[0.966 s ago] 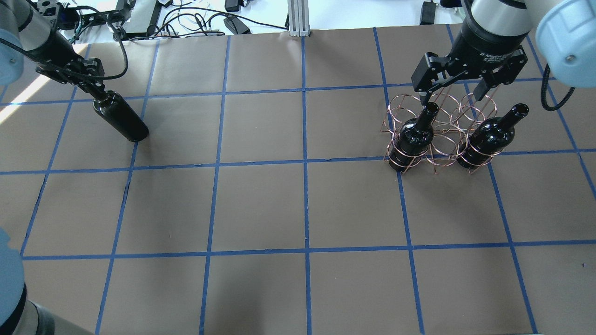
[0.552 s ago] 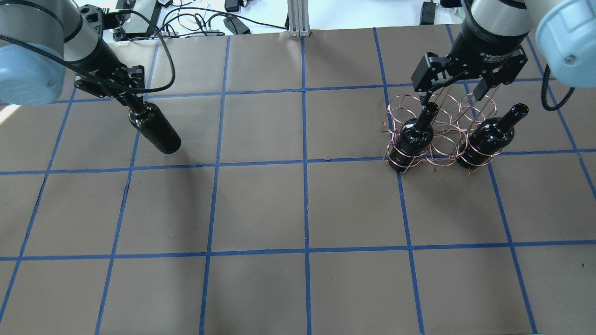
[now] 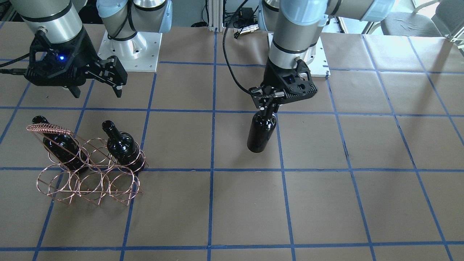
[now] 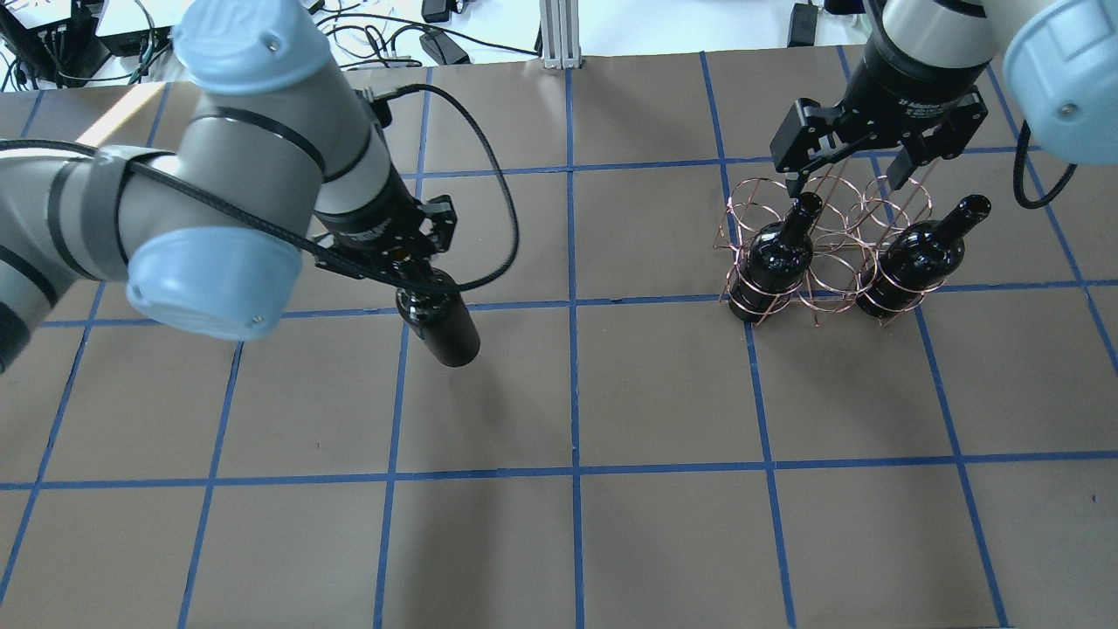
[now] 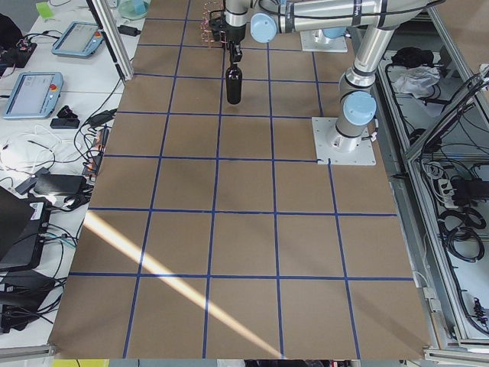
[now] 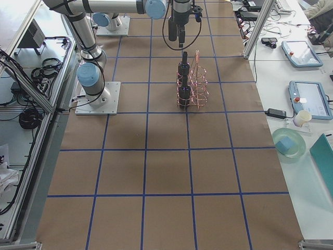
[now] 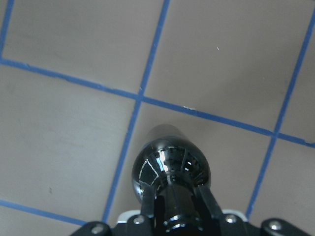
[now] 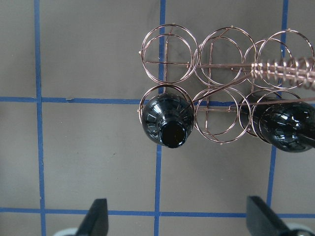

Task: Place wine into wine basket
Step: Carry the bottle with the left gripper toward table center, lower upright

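Observation:
Next, I put the bottle down near the table's middle (image 3: 228, 133) with my left gripper so that my right gripper can take it, because the wine basket (image 3: 93, 167) is on my right gripper's side.
My left gripper (image 4: 410, 278) is shut on the neck of a glossy black wine bottle (image 4: 444, 330) that hangs upright just left of the table's middle. It also shows in the front view (image 3: 260, 132) and the left wrist view (image 7: 171, 169). The copper wire wine basket (image 4: 830, 262) stands at the right. Two more black bottles (image 4: 780, 255) (image 4: 921, 253) stand in the end rings of its near row. The ring between them and the far row are empty. My right gripper (image 4: 860, 170) hovers open and empty above the basket (image 8: 219, 49).
The table is brown paper with a blue tape grid. Cables and devices (image 4: 393, 39) and an aluminium post (image 4: 559, 35) lie beyond its far edge. The two arm bases (image 3: 130, 47) stand at the robot's side.
My left arm has carried the bottle to the right, from the far left of the table towards the middle. The right gripper and the basket have not moved.

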Motion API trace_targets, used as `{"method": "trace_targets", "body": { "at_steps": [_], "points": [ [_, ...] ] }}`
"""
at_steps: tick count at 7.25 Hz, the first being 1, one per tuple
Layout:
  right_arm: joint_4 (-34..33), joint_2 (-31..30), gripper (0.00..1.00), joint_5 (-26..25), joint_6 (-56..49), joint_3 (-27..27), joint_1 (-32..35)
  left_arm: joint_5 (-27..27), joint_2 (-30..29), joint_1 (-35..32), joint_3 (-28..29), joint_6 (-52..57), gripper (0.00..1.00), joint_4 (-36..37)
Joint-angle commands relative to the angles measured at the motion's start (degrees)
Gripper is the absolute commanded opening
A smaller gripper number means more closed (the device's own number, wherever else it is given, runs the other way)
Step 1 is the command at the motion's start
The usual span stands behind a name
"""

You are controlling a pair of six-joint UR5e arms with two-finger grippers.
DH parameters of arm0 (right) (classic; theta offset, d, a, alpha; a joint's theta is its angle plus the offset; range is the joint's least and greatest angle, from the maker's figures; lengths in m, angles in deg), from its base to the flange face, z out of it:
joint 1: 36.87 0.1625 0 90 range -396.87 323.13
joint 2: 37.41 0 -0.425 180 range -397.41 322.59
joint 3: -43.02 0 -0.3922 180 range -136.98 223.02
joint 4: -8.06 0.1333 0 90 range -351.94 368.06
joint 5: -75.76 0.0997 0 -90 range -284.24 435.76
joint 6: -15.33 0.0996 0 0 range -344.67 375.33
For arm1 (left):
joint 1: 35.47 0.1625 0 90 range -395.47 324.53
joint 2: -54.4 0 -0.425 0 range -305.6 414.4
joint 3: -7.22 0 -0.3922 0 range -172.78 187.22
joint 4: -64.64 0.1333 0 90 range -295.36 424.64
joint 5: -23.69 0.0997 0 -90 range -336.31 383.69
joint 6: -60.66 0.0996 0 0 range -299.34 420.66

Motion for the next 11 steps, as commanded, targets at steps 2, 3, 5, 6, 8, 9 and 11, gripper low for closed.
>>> {"method": "trace_targets", "body": {
  "at_steps": [2,3,5,6,8,9,11],
  "points": [
    [-0.09,0.01,1.0,0.1,0.1,0.01,0.35,0.28,-0.47,-11.71,-0.71,-15.86,0.0,-0.87],
    [0.0,0.01,1.0,0.1,0.1,-0.07,0.35,0.37,-0.56,-11.54,-0.71,-15.42,0.0,-0.87],
    [0.0,0.01,1.0,0.1,0.1,-0.07,0.35,1.15,-0.82,-11.28,-0.8,-14.98,0.0,-1.05],
    [0.0,0.01,1.0,0.1,0.1,0.01,0.35,3.77,-1.61,-10.32,-0.71,-13.07,0.0,-0.88],
    [-0.09,0.01,1.0,0.1,0.1,0.01,0.35,3.01,-2.06,-5.93,-0.1,-9.01,0.0,0.0],
    [-0.09,0.01,1.0,0.19,0.1,0.19,0.27,1.44,-2.32,-6.44,-0.18,-9.79,0.0,-0.26],
    [-0.09,0.01,1.0,0.1,0.1,0.19,0.26,-1.03,-2.32,-6.62,-0.27,-10.5,0.0,-0.52]
  ]
}}
